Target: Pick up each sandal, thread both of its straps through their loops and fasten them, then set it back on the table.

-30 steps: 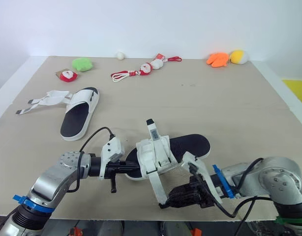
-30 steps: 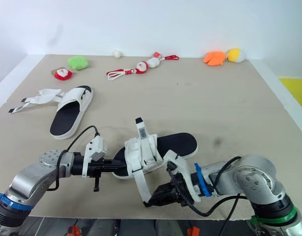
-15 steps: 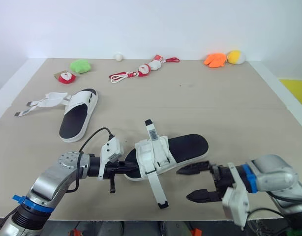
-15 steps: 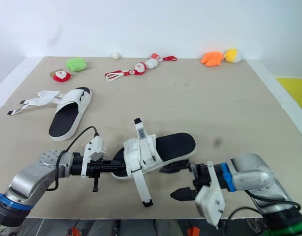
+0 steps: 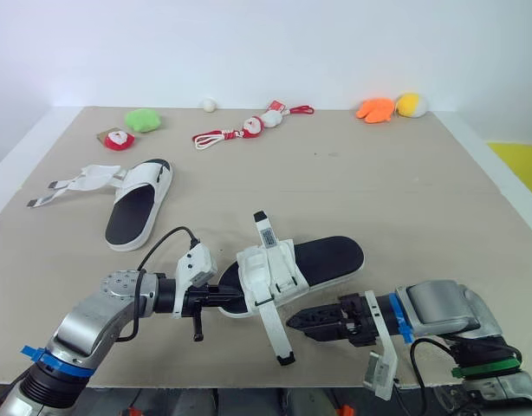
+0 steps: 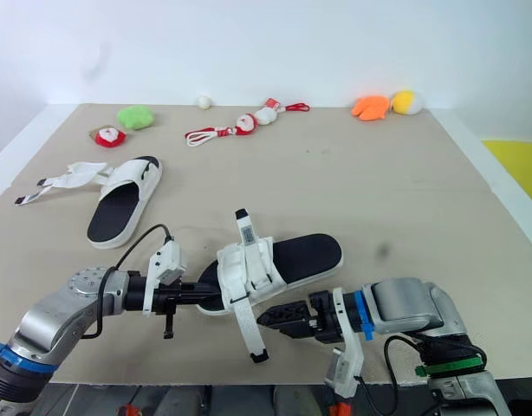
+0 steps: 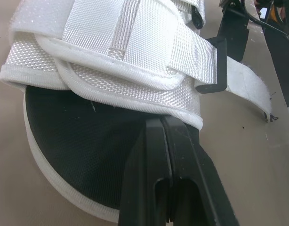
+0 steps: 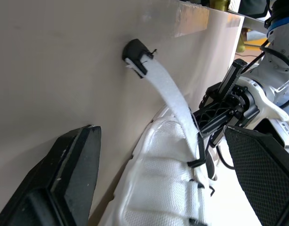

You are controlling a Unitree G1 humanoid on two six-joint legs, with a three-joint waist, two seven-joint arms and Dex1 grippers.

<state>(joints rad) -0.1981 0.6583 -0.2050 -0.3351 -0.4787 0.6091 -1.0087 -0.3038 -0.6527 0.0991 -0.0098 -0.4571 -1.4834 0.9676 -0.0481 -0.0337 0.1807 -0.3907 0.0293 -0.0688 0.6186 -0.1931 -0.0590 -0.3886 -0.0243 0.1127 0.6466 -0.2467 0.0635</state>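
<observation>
The robot can expect the long strap (image 5: 275,329) to fold back over the white upper and stay down when the robot pulls it over, because it already goes through the black loop (image 8: 199,155).
The near sandal (image 5: 331,258), white with a black footbed, lies near the table's front edge. My left gripper (image 5: 221,297) is shut at its toe end; in the left wrist view its fingertips (image 7: 159,127) reach under the white upper (image 7: 116,42). One strap (image 5: 264,230) stands upright. The long strap (image 5: 275,325) trails toward the table edge and ends in a black tip (image 5: 285,358). My right gripper (image 5: 302,321) is open just right of that strap, not touching it. In the right wrist view the strap (image 8: 168,89) runs between its fingers (image 8: 64,179). A second sandal (image 5: 138,204) lies at the left with its straps (image 5: 75,182) spread open.
Small toys line the table's back edge: a green plush (image 5: 143,119), a red-and-white one (image 5: 119,139), a red cord with figures (image 5: 249,128), an orange plush (image 5: 377,107), a yellow one (image 5: 411,104) and a white ball (image 5: 209,105). The front edge (image 5: 249,377) is close under both grippers.
My right gripper let go of the long strap's end, drew back to the right and opened, then moved left again toward the strap. The left gripper stayed put.
</observation>
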